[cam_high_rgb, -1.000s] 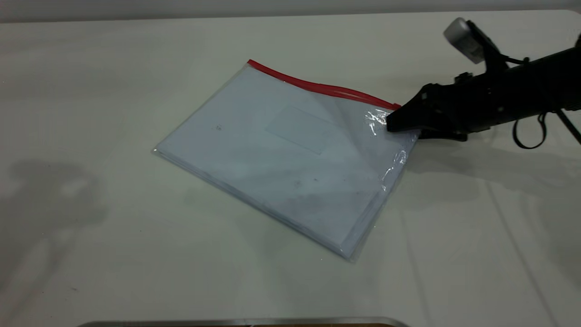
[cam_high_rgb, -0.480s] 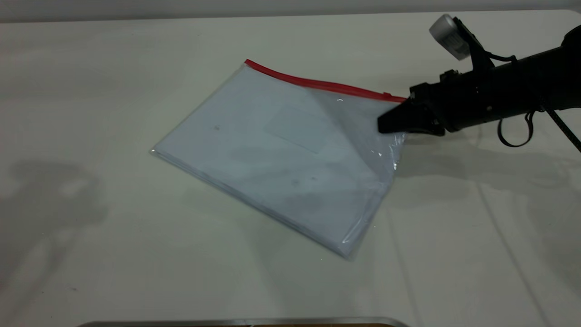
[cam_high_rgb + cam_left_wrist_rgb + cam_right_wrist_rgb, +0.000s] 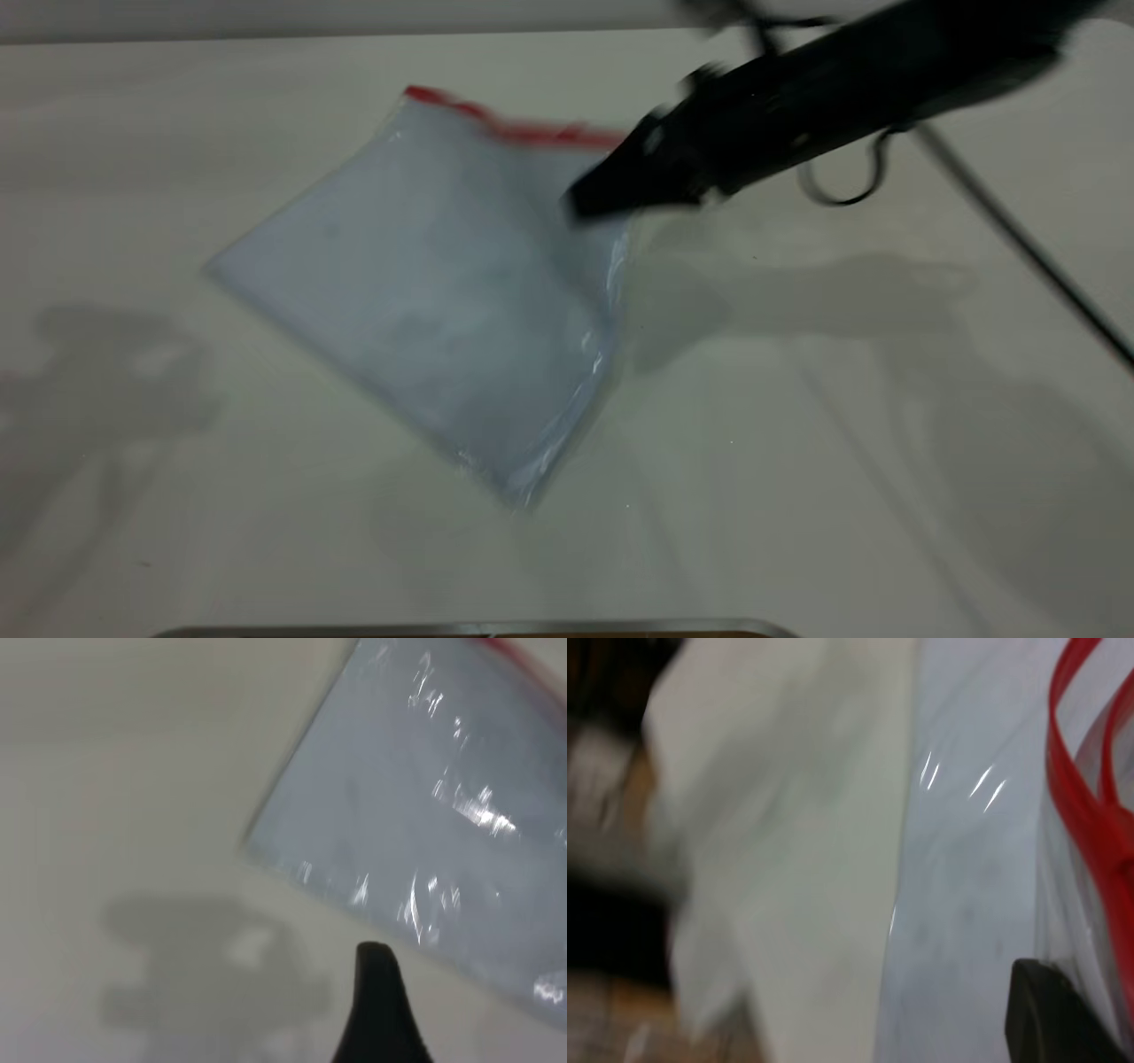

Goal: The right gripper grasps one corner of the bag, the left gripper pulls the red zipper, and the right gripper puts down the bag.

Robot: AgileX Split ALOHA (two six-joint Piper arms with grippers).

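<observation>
Next, I swing the bag's corner [image 3: 617, 139] outward and straighten the red zipper [image 3: 523, 129], which is buckling beside my right gripper, before my left gripper pulls it.
The bag [image 3: 416, 292], a clear pouch of white sheets, lies tilted with its near corner on the table and its far right corner raised. The red zipper [image 3: 523, 131] runs along its far edge. My right gripper [image 3: 589, 202] is shut on the corner of the bag at the zipper's right end and holds it above the table. In the right wrist view the bag [image 3: 974, 859] and the red zipper [image 3: 1090, 833] lie right against the gripper [image 3: 1050, 1014]. My left gripper [image 3: 376, 992] shows only in the left wrist view, a short way off the bag's edge [image 3: 443, 815].
The white table [image 3: 842, 443] spreads around the bag. A metal edge [image 3: 478, 629] runs along the table's front. The right arm's looped cable [image 3: 842, 182] hangs below the arm.
My right gripper has swung left and upward with the bag's corner in it. The whole bag has slid left and its zipper corner has risen.
</observation>
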